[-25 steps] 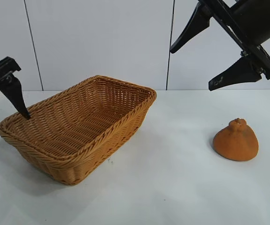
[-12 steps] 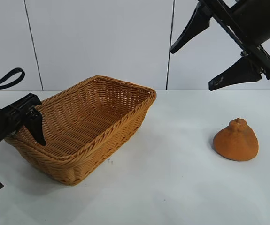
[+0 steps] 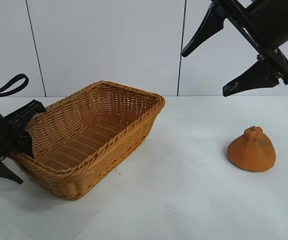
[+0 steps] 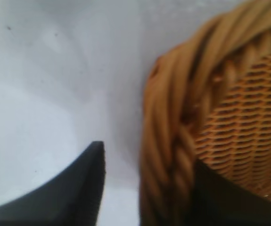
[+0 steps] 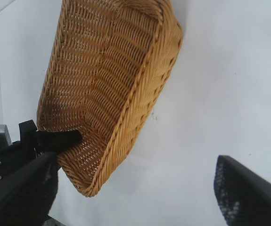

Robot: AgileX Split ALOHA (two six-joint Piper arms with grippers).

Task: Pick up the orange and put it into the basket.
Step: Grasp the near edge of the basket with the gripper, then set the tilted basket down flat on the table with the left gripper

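Observation:
The basket is standing crooked, with its far end (image 3: 133, 91) away from the orange. Next, my left gripper turns the basket straight by its near rim (image 3: 44, 172).
The orange (image 3: 252, 150) sits on the white table at the right, on its wide base. The wicker basket (image 3: 123, 132) stands left of centre and also shows in the right wrist view (image 5: 140, 89). My left gripper (image 3: 23, 167) is open and straddles the basket's left corner rim (image 4: 173, 117), one finger inside the basket and one outside, with a gap beside the outer finger. My right gripper (image 3: 204, 74) is open and empty, high above the table, up and left of the orange. The orange is out of both wrist views.
White table (image 3: 184, 200) with a white panelled wall behind it. Bare table lies between the basket and the orange. The left arm's black body (image 5: 12, 150) shows at the basket's far corner in the right wrist view.
My left gripper has come down from above the basket's left corner and now straddles its rim. The basket has shifted slightly to the left. The right arm and the orange have not moved.

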